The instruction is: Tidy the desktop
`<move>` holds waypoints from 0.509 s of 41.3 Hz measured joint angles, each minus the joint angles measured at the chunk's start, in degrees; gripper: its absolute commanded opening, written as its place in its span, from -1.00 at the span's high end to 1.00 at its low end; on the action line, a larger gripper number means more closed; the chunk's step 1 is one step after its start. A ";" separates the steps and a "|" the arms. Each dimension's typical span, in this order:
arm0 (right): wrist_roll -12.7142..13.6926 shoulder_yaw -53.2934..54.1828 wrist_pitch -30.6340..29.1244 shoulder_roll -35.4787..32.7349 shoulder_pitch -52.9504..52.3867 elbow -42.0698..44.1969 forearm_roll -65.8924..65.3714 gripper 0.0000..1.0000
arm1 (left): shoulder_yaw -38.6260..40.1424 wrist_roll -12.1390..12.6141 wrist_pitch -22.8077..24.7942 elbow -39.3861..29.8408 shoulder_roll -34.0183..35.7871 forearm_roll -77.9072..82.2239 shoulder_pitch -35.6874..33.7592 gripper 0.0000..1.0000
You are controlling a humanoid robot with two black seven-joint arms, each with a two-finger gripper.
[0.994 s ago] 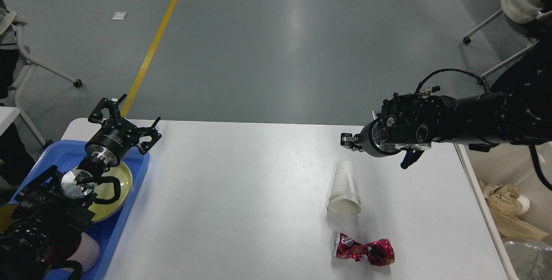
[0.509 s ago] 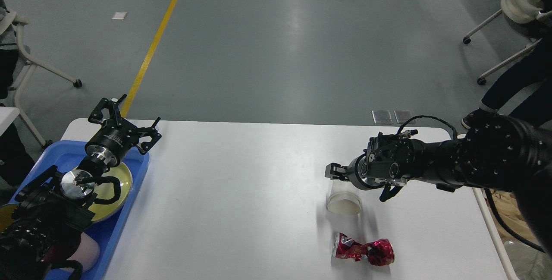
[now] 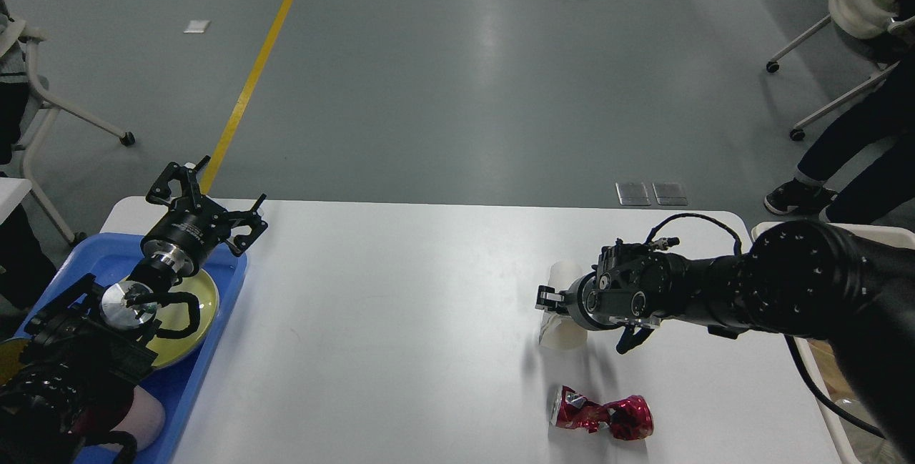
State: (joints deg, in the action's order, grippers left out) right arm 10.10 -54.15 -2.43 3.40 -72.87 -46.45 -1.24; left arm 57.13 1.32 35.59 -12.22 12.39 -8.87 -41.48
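The white paper cup will hang squashed and folded between the robot's fingers when the robot lifts it, because the cup's near end [image 3: 562, 334] looks uneven and crumpled.
The white desktop [image 3: 400, 321] carries a white paper cup [image 3: 560, 334] lying on its side at the right and a crushed red can [image 3: 604, 417] nearer the front edge. My right gripper [image 3: 587, 319] is low over the cup, its two fingers pinching it; the wrist hides the cup's middle. My left gripper [image 3: 206, 198] is open and empty, held over the far edge of the blue tray [image 3: 207, 367] at the left.
The blue tray holds a yellow-green plate [image 3: 193, 303] and a pale cup [image 3: 146, 417]. A beige bin's rim [image 3: 879, 232] shows past the table's right edge. Chairs and a person's legs [image 3: 851, 164] stand at the far right.
My right arm has come down and toward me from above the table's far right, and its gripper is now closing on the paper cup. The left arm has not moved.
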 measured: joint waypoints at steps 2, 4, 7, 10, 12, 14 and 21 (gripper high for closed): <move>0.05 0.01 0.26 0.01 -0.09 -0.15 0.00 1.00 | 0.00 0.00 0.00 0.00 0.00 0.00 0.00 -1.00; 0.08 0.01 0.53 0.03 -0.32 -0.33 0.01 1.00 | 0.00 0.00 0.00 0.00 0.00 0.00 0.00 -1.00; 0.09 0.01 0.62 -0.12 -0.80 -0.69 0.00 1.00 | 0.00 0.00 0.00 0.00 0.00 0.00 0.00 -1.00; 0.10 -0.33 0.64 -1.73 -3.97 -3.97 -0.23 1.00 | 0.00 0.00 0.00 0.00 0.00 0.00 0.00 -1.00; 0.11 -0.49 0.63 -4.19 -8.30 -8.06 -0.36 1.00 | 0.00 0.00 0.00 0.00 0.00 0.00 0.00 -1.00; 0.12 -0.59 0.55 -5.75 -11.52 -11.10 -0.39 1.00 | 0.00 0.00 0.00 0.00 0.00 0.00 0.00 -1.00; 0.21 -1.98 -2.29 -12.73 -30.05 -23.53 -0.44 1.00 | 0.00 -0.01 0.00 0.00 0.00 0.00 0.00 -1.00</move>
State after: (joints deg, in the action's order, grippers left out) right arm 10.32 -56.13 -4.71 -9.33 -102.91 -69.98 -1.68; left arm 57.13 1.32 35.60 -12.22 12.39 -8.87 -41.49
